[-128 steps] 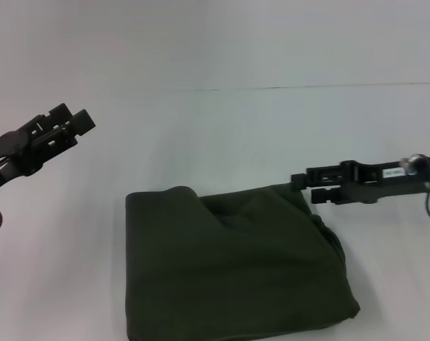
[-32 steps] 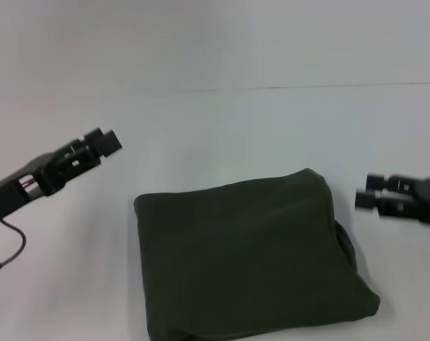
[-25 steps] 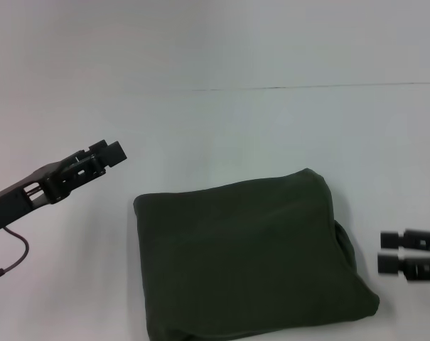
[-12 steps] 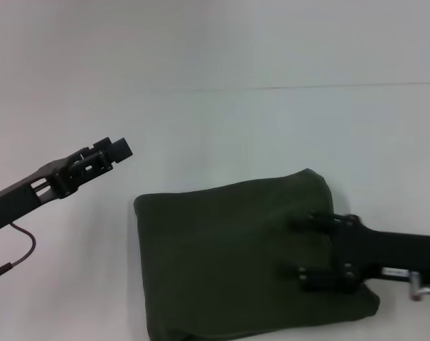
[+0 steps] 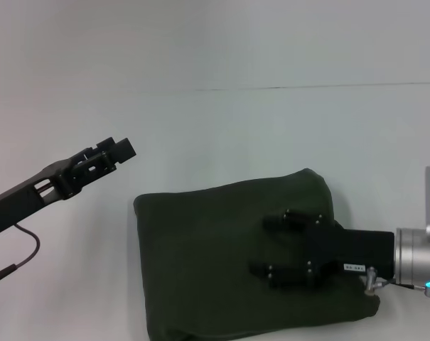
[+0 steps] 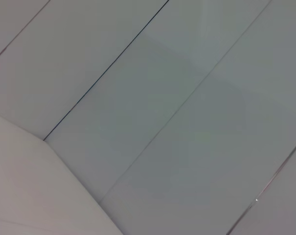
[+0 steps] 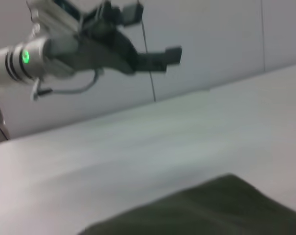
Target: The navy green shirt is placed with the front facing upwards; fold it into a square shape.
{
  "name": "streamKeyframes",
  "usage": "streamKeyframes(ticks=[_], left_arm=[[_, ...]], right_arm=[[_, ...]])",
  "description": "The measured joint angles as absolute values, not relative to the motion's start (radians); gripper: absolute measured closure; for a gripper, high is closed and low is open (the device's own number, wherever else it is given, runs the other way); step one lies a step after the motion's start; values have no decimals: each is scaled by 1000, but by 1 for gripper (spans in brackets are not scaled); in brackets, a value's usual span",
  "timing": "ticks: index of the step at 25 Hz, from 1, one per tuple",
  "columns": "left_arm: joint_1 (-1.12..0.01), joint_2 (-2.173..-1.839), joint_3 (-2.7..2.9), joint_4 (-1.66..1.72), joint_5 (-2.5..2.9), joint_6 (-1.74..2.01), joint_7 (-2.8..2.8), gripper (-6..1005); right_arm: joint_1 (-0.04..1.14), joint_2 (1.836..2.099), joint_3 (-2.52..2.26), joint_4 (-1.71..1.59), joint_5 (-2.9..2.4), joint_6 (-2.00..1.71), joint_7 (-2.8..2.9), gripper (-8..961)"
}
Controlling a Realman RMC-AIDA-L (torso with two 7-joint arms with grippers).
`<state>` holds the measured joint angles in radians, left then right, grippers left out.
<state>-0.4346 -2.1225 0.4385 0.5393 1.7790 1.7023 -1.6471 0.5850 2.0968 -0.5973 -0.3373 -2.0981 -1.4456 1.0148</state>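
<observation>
The shirt's far edge (image 5: 222,189) runs at a slant toward the shirt's corner near the robot's left gripper, so the right gripper should move back and the left gripper should pull that corner (image 5: 143,202) square.
The navy green shirt (image 5: 200,263) lies folded into a rough square near the front of the white table (image 5: 236,135). No print or collar shows. My right gripper (image 5: 273,243) reaches in from the right over the shirt's right half, open, its two fingers spread wide apart. Whether they touch the cloth I cannot tell. The right wrist view shows the shirt's far edge (image 7: 211,210). My left gripper (image 5: 119,148) hangs in the air up and left of the shirt, open and holding nothing. It also shows in the right wrist view as the left gripper (image 7: 152,32).
A thin dark seam (image 5: 307,87) crosses the table behind the shirt. A cable (image 5: 23,259) hangs under the left arm. The left wrist view holds only pale panels (image 6: 162,122) with dark joint lines.
The right gripper came in from beside the shirt's right edge and now lies over its right half, fingers spread. The left gripper edged slightly right. The shirt now lies smoother, its far edge straighter.
</observation>
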Motion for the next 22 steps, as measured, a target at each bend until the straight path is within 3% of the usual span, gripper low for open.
streamKeyframes(ticks=[22], left_arm=[[-445,-2123,439,538,1778,1699,-1649,77]], right_arm=[[539,2090,-626,-370,-2095,-1503,1013,28]])
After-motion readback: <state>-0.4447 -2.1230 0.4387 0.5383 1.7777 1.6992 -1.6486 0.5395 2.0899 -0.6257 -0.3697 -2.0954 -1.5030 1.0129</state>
